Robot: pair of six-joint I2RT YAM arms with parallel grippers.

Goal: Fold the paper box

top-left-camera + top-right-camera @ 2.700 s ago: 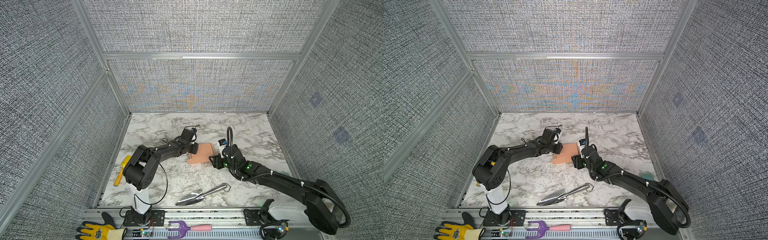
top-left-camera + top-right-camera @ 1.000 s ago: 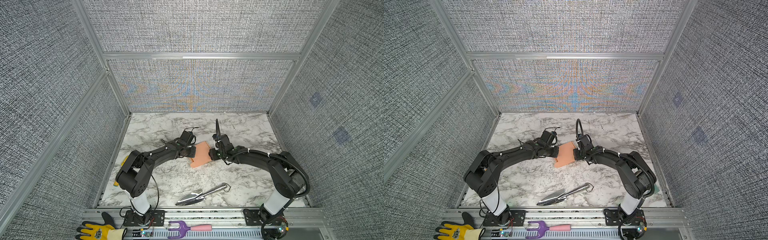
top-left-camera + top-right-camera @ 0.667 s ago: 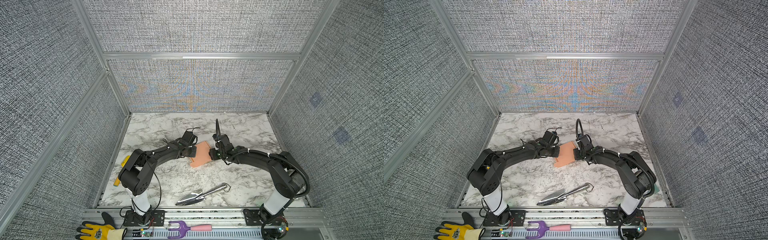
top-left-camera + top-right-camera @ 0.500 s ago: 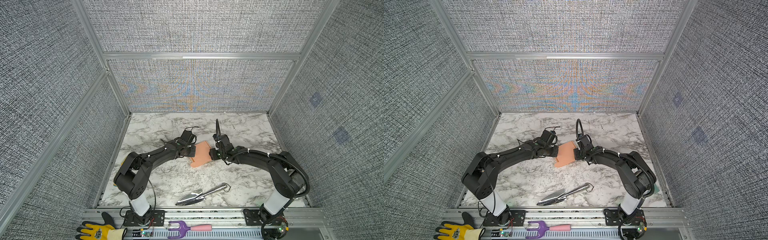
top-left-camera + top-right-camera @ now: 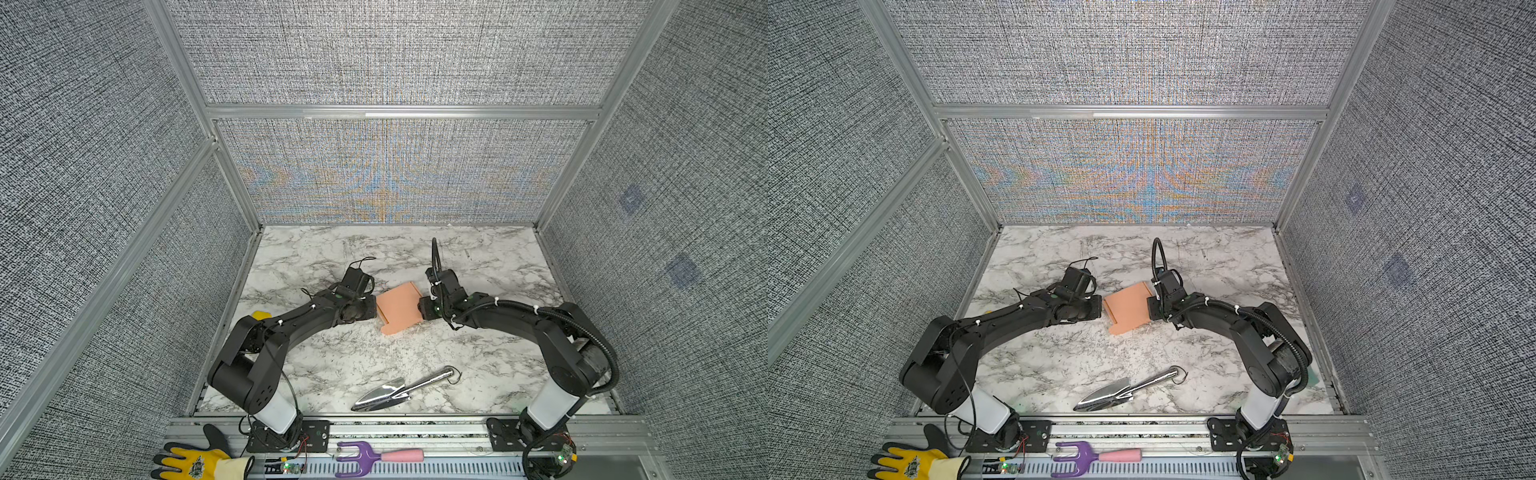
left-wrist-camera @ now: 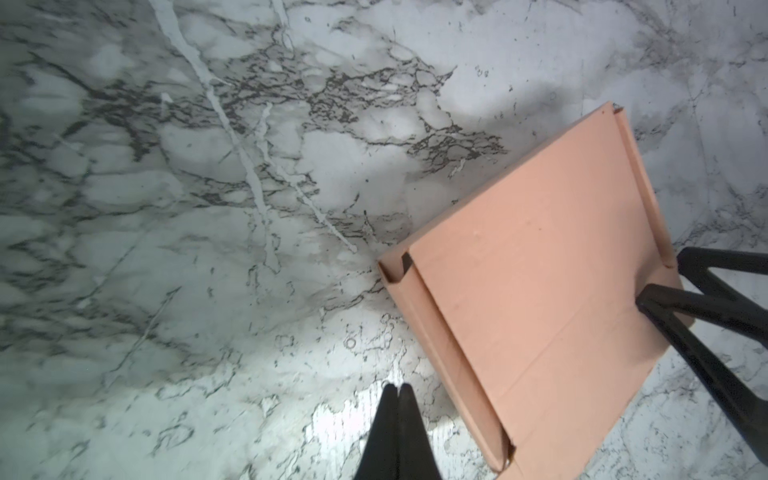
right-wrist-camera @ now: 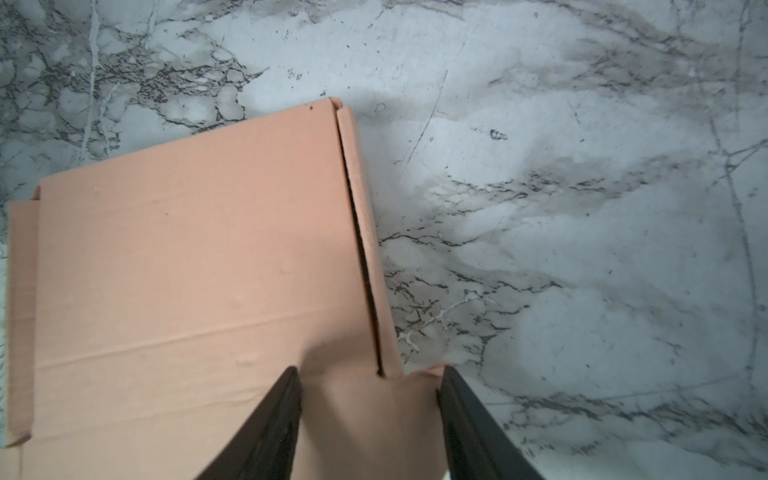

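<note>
My left gripper should help turn the paper box straight, because the box lies crooked and its front flap slants. Both grippers will work on the front flap after that.
The salmon-pink paper box lies folded flat on the marble, a flap sticking out toward the front. My left gripper is shut with nothing in it, on the marble just off the box's left side wall. My right gripper is at the box's right edge with its jaws apart. One finger lies on the top panel. The other finger touches a small tab at the side.
A silver trowel lies on the marble near the front. A yellow object shows behind the left arm by the left wall. A yellow glove and a purple hand fork rest on the front rail.
My left gripper has moved left, off the box, and its elbow has shifted. The right gripper and the box have stayed where they were a second ago.
</note>
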